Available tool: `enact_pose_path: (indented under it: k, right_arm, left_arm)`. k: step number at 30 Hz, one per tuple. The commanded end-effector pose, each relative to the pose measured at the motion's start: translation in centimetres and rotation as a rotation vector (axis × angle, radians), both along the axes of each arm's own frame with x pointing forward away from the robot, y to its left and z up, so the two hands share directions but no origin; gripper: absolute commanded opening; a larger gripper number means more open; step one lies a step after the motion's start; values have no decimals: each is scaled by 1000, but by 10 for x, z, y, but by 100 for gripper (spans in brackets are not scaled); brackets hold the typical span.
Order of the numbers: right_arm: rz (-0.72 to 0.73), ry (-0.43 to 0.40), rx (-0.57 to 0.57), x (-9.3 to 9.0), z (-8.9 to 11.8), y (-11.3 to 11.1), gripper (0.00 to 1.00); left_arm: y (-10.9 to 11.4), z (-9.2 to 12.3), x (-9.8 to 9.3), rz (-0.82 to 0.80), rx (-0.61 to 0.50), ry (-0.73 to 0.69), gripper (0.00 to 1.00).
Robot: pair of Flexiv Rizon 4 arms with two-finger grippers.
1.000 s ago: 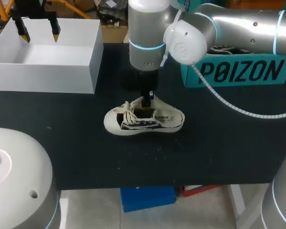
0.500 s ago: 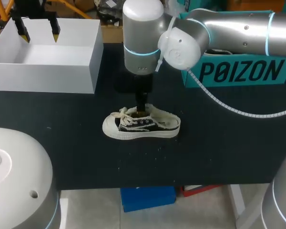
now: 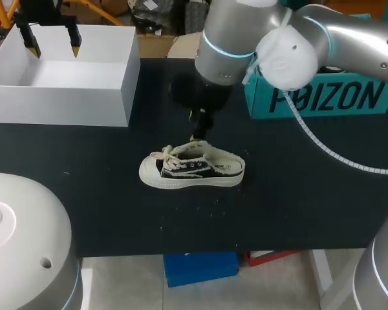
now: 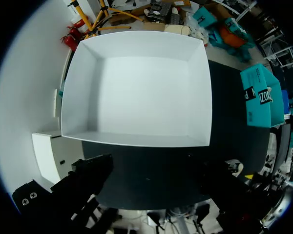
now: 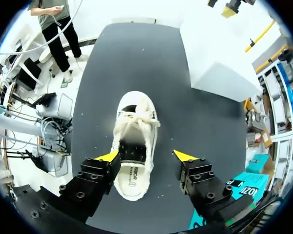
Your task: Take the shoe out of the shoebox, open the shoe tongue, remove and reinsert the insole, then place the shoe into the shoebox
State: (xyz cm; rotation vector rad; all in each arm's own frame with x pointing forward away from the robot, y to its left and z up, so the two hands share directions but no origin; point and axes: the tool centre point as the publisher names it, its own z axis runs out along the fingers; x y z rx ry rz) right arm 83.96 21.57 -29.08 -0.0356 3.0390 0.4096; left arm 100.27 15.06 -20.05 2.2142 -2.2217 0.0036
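Note:
The shoe tongue [image 5: 131,135] goes down into the dark opening [image 5: 133,152] behind the laces. The tongue will fold up and stay standing when I pull it up.
The shoe [image 3: 191,171], a small black and cream sneaker with loose cream laces, lies on its sole in the middle of the black table [image 3: 103,194], toe toward the left. My right gripper [image 3: 199,132] hangs just above its far side, open and holding nothing. In the right wrist view the shoe [image 5: 134,146] lies below the right gripper [image 5: 146,156], heel end under the spread yellow fingertips [image 5: 107,156]. The white shoebox [image 3: 61,71] stands open at the back left. My left gripper [image 3: 53,46] hovers open over it; the left wrist view looks down into the bare box [image 4: 141,87].
A teal printed box [image 3: 323,90] stands at the back right of the table, behind my right arm, and shows as the teal box [image 4: 259,95] beside the white one. Bare black tabletop [image 3: 297,200] surrounds the shoe.
My right gripper has opened and risen off the shoe, and the arm has swung rightward. The shoe, tipped and held a second ago, shifted slightly left and settled flat. The left arm is unchanged.

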Motion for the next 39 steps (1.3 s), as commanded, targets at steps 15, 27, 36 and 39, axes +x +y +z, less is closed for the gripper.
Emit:
enact_pose_path:
  k: [15, 27, 36, 39]
  right_arm:
    - [93, 59, 567, -16, 10, -100, 100]
    - [93, 59, 567, -16, 10, -100, 100]
    - [93, 59, 567, -16, 10, -100, 100]
    - [93, 59, 567, -16, 10, -100, 100]
  left_arm:
    - [-1, 0, 0, 2, 3, 1, 100]
    - [-1, 0, 0, 2, 3, 1, 100]
    - [-1, 0, 0, 2, 3, 1, 100]
    - [-1, 0, 0, 2, 3, 1, 100]
